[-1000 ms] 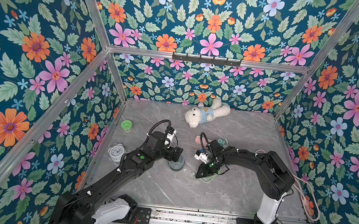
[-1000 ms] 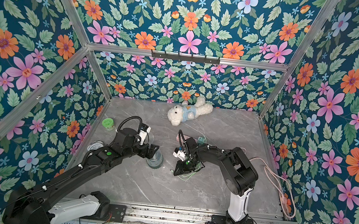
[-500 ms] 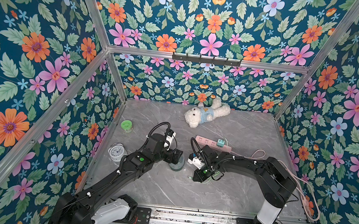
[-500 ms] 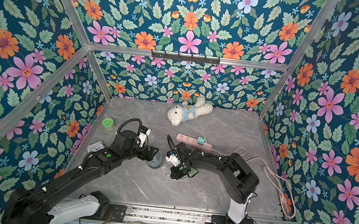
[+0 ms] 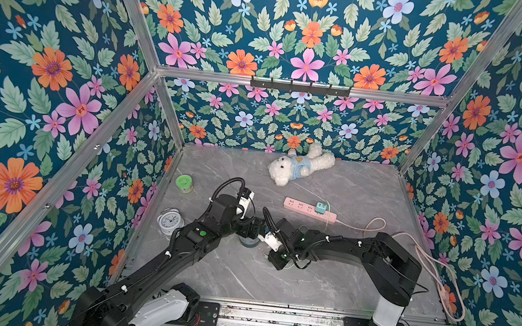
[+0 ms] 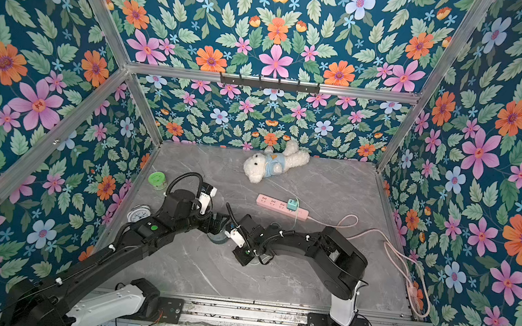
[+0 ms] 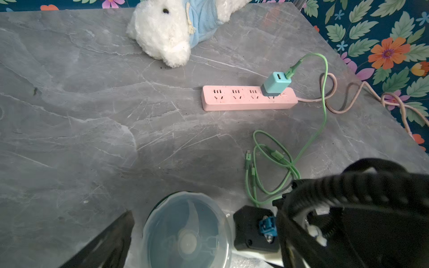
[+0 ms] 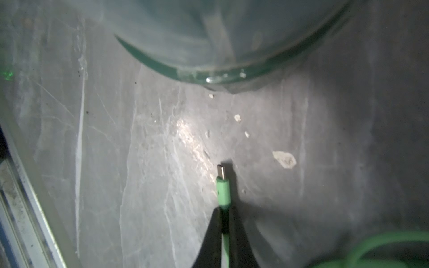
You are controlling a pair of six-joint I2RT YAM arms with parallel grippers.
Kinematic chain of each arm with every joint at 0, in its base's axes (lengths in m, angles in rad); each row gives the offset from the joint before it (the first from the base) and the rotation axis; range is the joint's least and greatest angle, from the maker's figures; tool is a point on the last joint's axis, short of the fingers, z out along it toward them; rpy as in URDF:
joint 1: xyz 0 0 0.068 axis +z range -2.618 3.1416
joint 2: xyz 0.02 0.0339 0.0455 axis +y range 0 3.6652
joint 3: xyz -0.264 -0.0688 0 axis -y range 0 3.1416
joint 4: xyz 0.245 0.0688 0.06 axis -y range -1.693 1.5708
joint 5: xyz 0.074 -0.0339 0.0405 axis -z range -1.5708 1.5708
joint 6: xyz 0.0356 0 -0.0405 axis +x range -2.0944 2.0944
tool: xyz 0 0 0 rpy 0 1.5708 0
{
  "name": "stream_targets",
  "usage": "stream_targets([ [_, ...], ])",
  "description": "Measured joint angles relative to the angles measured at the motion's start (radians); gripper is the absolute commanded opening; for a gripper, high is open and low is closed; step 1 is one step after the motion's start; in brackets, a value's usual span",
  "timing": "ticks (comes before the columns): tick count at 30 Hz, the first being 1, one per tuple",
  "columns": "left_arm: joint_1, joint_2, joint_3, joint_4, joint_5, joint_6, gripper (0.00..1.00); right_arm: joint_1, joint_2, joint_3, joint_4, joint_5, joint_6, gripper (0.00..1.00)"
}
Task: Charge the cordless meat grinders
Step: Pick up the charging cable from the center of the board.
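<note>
My right gripper pinches the thin cable (image 8: pixel 226 243) behind the plug (image 8: pixel 223 192). Next, I raise it clear and grip the plug with my left gripper before plugging in the grinder.
The cordless meat grinder (image 5: pixel 249 242) (image 6: pixel 219 237), a squat cylinder with a translucent grey-blue dome and a teal base, stands at mid-table. My left gripper (image 5: pixel 249 232) is open above it. In the left wrist view one finger (image 7: pixel 111 241) stands a little apart from the dome (image 7: pixel 185 232); the other shows in front of my right gripper. My right gripper (image 8: pixel 224 210) (image 5: pixel 267 256) is shut on the green cable just behind its plug (image 8: pixel 222 185). The plug points at the grinder's base (image 8: pixel 209 74), a short gap away, low over the table.
A pink power strip (image 5: pixel 309 209) (image 7: pixel 248 98) holds a teal charger (image 7: pixel 276 83); the green cable (image 7: pixel 274 162) loops from it. A teddy bear (image 5: pixel 299 168) lies at the back; a green-lidded jar (image 5: pixel 184 183) and a white alarm clock (image 5: pixel 168 221) stand at the left. A pink cord (image 5: pixel 441 268) trails at the right.
My right arm has swung left and down with the cable plug, from near the power strip to right beside the grinder, and its jaws have closed tighter. The left arm has stayed at the grinder.
</note>
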Motion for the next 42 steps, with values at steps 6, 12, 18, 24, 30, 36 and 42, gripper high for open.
stream_targets([
  [6, 0.006, -0.005, -0.008, 0.001, 0.016, 0.002, 0.97, 0.002, -0.036, -0.066, 0.090, 0.005, 0.055, 0.00],
  [12, 0.006, 0.011, 0.001, 0.002, 0.032, -0.001, 0.97, -0.045, -0.149, -0.168, 0.087, -0.044, 0.116, 0.00],
  [18, 0.006, 0.053, 0.036, 0.011, 0.079, -0.016, 0.92, -0.158, -0.341, -0.269, 0.027, -0.124, 0.167, 0.00],
  [24, 0.003, 0.129, 0.060, 0.072, 0.198, -0.032, 0.84, -0.279, -0.509, -0.312, 0.061, -0.260, 0.203, 0.00],
  [30, -0.035, 0.179, 0.044, 0.201, 0.322, -0.077, 0.75, -0.331, -0.583, -0.303, 0.118, -0.387, 0.234, 0.00],
  [36, -0.059, 0.185, -0.020, 0.372, 0.416, -0.145, 0.72, -0.346, -0.577, -0.273, 0.191, -0.476, 0.277, 0.00],
  [42, -0.060, 0.172, -0.067, 0.483, 0.454, -0.198, 0.63, -0.360, -0.563, -0.248, 0.258, -0.536, 0.317, 0.00],
])
